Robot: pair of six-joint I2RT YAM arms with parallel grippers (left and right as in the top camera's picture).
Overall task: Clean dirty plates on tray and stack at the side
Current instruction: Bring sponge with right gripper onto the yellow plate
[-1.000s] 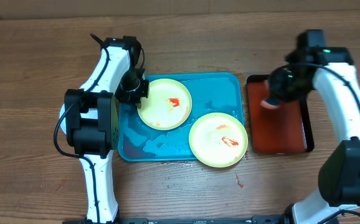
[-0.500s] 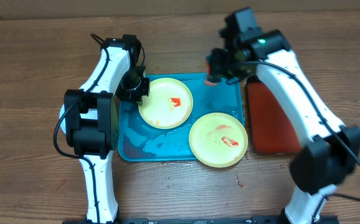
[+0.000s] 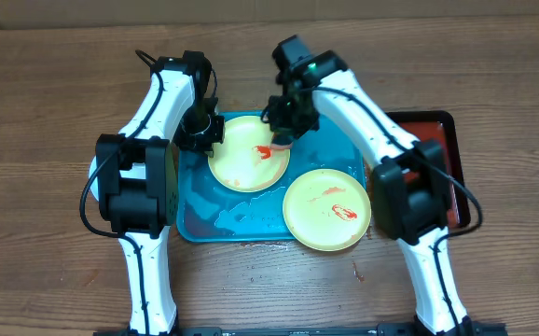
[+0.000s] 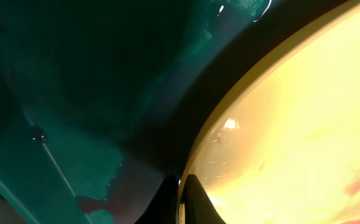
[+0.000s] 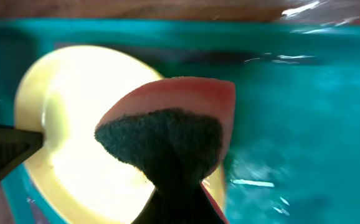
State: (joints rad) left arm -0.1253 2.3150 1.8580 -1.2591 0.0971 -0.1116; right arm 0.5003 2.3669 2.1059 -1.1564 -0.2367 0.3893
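Observation:
I should bring the sponge hanging by the far plate's rim [image 3: 288,149] back with my right gripper and wipe inward, as the red smear [image 3: 263,152] lies closer to the middle.
Two lime-yellow-rimmed plates with red sauce smears lie on the wet turquoise tray [image 3: 330,140]. The far plate [image 3: 241,159] is held at its left rim by my left gripper [image 3: 201,132]; the left wrist view shows the jaws [image 4: 183,198] shut on that rim [image 4: 279,124] over the tray [image 4: 74,93]. My right gripper [image 3: 284,124] is shut on a pink sponge with a dark scouring face [image 5: 167,124], just over the far plate's right part [image 5: 74,112]. The near plate [image 3: 326,209] lies at the tray's front right. The light blue plate is partly hidden under my left arm, left of the turquoise tray.
A dark red, black-rimmed tray [image 3: 442,177] sits right of the turquoise tray, partly behind my right arm. A small red spot [image 3: 356,273] is on the wooden table in front of the near plate. The turquoise tray [image 5: 292,112] holds water puddles.
My right arm has swung left from the dark red tray, carrying the sponge, to over the far plate. The left gripper and both plates have not moved.

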